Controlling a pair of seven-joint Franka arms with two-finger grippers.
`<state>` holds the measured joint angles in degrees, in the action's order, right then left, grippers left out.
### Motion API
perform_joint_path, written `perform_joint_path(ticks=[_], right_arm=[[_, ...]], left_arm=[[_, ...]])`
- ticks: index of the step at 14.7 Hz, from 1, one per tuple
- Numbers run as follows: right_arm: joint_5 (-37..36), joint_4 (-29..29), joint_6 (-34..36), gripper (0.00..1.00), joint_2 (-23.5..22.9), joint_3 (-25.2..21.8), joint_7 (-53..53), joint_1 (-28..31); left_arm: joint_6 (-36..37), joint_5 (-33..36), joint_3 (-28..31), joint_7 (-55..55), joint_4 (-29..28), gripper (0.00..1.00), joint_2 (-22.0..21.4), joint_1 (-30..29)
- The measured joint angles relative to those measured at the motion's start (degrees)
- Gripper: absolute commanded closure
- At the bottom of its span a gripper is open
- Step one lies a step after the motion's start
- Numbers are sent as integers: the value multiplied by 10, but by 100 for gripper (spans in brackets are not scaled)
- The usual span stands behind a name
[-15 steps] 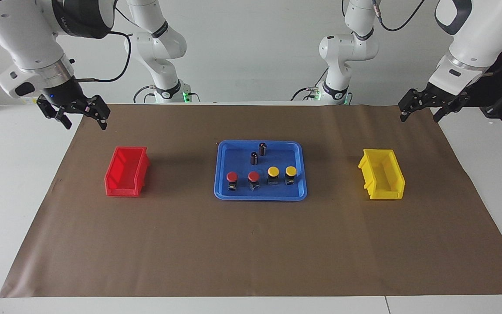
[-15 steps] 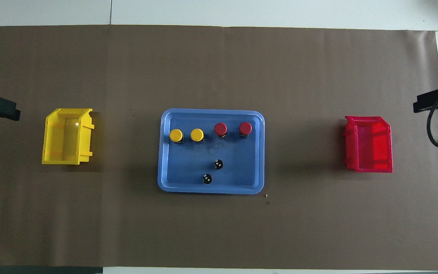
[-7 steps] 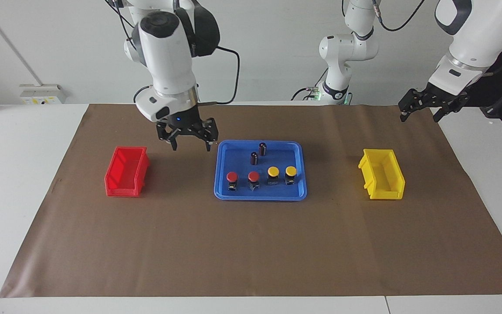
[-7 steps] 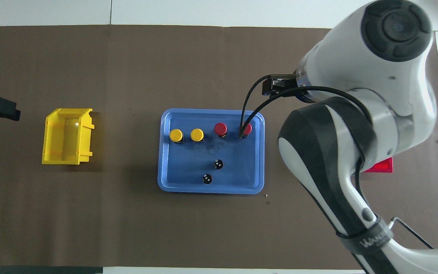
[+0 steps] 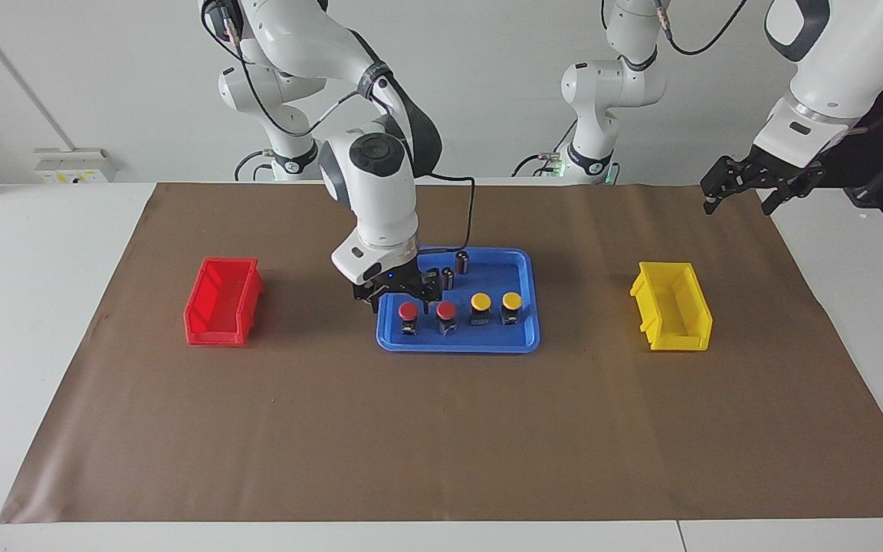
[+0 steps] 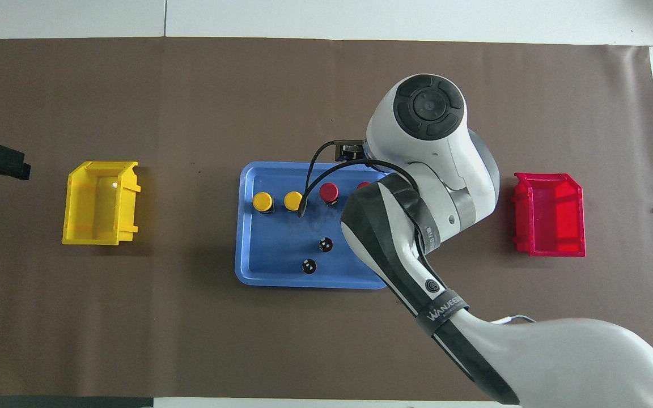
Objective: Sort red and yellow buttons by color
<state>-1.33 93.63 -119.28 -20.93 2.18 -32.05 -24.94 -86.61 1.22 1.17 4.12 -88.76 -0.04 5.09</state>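
Note:
A dark body [image 6: 268, 210] can be seen under the yellow cap, so the yellow button [image 6: 262, 202] will leave the tray in one piece when the robot picks it up by its cap.
Four buttons stand in a row on the blue tray [image 5: 457, 343]: two red buttons [image 5: 408, 310] [image 5: 446, 310] and two yellow buttons [image 5: 480, 302] [image 5: 512, 300]. My right gripper [image 5: 405, 299] is open, low over the red button at the row's end toward the right arm. Its fingers stand on either side of that cap and hold nothing. In the overhead view the right arm covers most of that red button [image 6: 363, 185]; the other red button [image 6: 329, 191] and both yellow buttons [image 6: 262, 200] [image 6: 293, 200] show. My left gripper [image 5: 744, 195] waits open and empty over the table's left-arm end.
A red bin [image 5: 221, 300] stands toward the right arm's end and a yellow bin [image 5: 671, 307] toward the left arm's end, both empty. Two dark cylinders [image 5: 463, 262] [image 5: 448, 277] stand on the tray nearer to the robots than the buttons. Brown paper covers the table.
My right arm has swung in from the table's end, past the red bin, and come down over the end red button. The left arm, buttons and bins have not moved.

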Motion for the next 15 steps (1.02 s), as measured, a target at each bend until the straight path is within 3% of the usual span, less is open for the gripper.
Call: perform_joint_path(ticks=[9,12,15], right_arm=[[0,72,-56,27,-6,0,-10,-21],[0,79,-56,42,-6,-1,-10,-21],[0,84,-56,67,-6,-1,-10,-21]], left_arm=[[0,0,0,0,0,0,0,0],[0,0,0,0,0,0,0,0],[0,0,0,0,0,0,0,0]])
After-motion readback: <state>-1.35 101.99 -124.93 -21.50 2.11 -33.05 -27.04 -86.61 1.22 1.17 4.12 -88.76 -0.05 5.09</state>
